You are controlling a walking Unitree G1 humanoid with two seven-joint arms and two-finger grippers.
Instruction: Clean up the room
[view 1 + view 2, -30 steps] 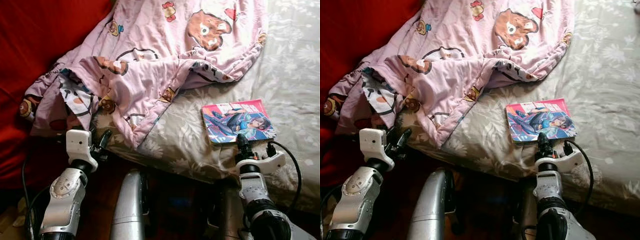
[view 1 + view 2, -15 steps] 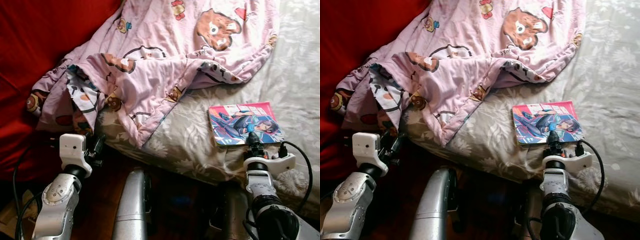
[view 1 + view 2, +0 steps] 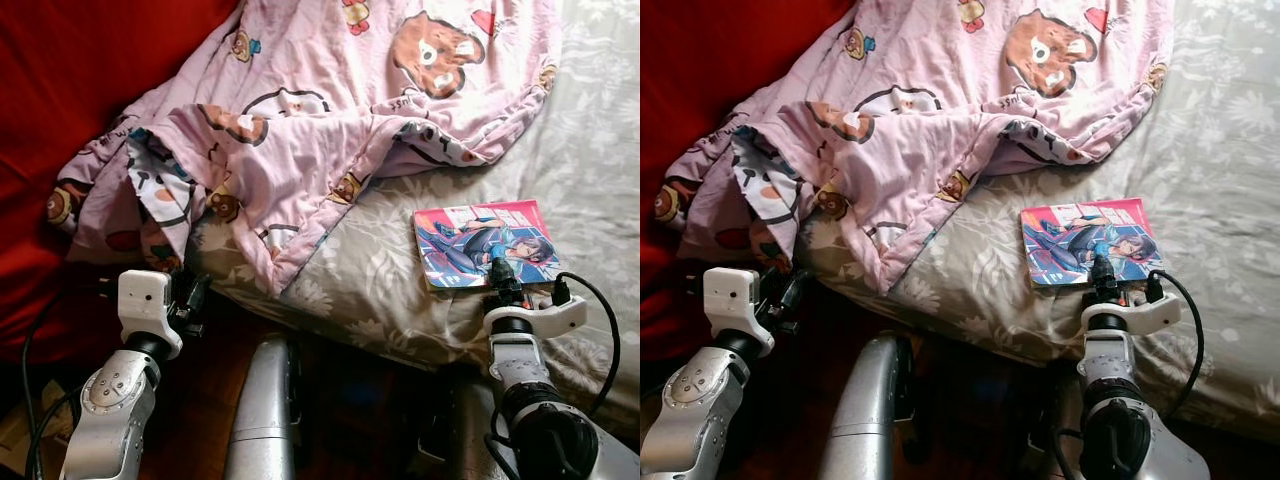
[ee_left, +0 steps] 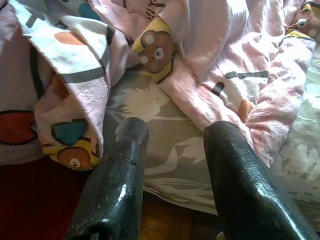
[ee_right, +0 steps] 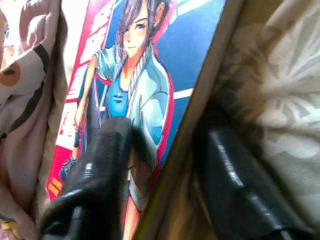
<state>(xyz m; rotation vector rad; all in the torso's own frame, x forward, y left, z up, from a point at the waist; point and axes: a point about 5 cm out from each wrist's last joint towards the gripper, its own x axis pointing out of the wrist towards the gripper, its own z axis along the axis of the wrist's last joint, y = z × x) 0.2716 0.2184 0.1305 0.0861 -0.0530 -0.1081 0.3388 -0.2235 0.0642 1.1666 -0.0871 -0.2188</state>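
The comic book (image 3: 487,246) will stay closed and straight when I lift it, because a thick, straight page edge (image 5: 186,132) is between my fingers.
A thin comic book (image 3: 482,243) with a pink and blue cover lies flat on the grey flowered bed sheet (image 3: 590,150), near the mattress edge. My right gripper (image 3: 503,280) is at the book's near edge, open. In the right wrist view one finger (image 5: 100,165) lies over the cover and the other finger (image 5: 235,185) sits below the edge against the sheet. A crumpled pink bear-print blanket (image 3: 330,120) covers the bed's left part and hangs over its corner. My left gripper (image 3: 192,295) is open just below that hanging corner, holding nothing (image 4: 175,135).
A red cloth surface (image 3: 60,90) runs along the left of the bed. Dark wooden floor (image 3: 200,400) lies under the mattress edge between my arms. A silver part of my body (image 3: 262,410) shows low in the middle.
My right gripper has moved forward to the book's near edge, so its fingers now straddle it. My left arm has drawn back slightly from the blanket. The camera has shifted a little.
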